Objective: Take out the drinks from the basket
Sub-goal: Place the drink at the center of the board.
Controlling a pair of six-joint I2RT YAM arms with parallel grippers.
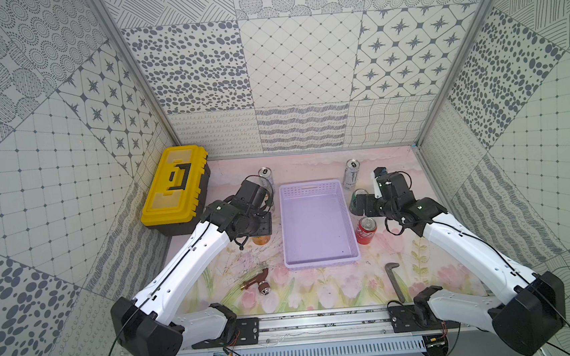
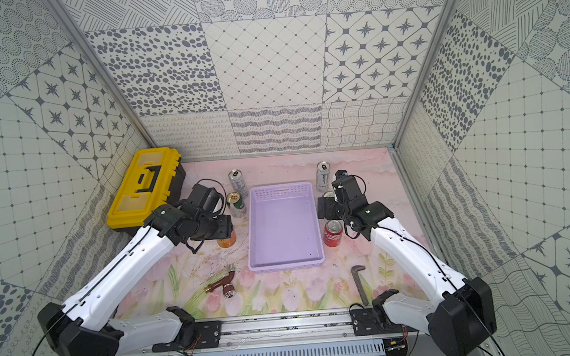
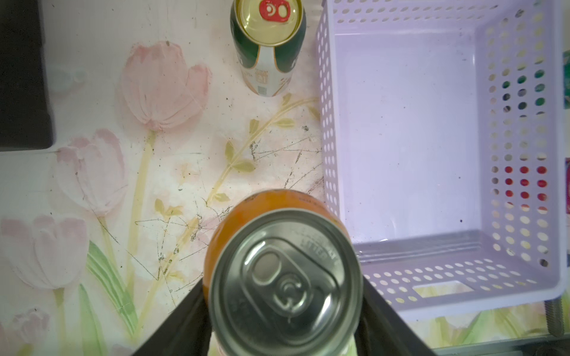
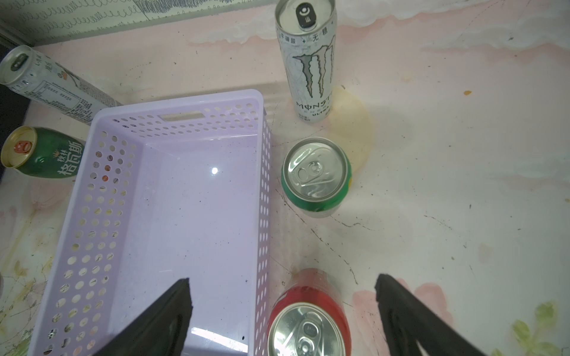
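I keep lowering the orange can [image 1: 261, 240] with my left gripper, since it hangs upright over open mat [image 1: 274, 241] beside the lavender basket, until the can's base rests flat, and then let go.
The lavender basket [image 1: 312, 185] stands mid-table with no can inside it. My left gripper [image 3: 283, 289] is shut on the orange can [image 3: 271, 203], held up above the mat just left of the basket; its fingers press both sides. The dark green-and-white can [image 3: 268, 61] and a tall white can [image 1: 265, 177] stand further back on that side. My right gripper [image 4: 283, 280] hangs open over the red can [image 4: 308, 326] by the basket's right wall [image 4: 265, 191], touching nothing. Beyond it stand the green can [image 4: 316, 175] and a second tall white can [image 4: 311, 67].
A yellow and black toolbox [image 1: 173, 191] sits at the back left, close to my left arm. A brown tap-like fitting [image 1: 255, 282] and a grey hooked metal tool [image 1: 394, 281] lie on the flowered mat in front. Patterned walls enclose three sides.
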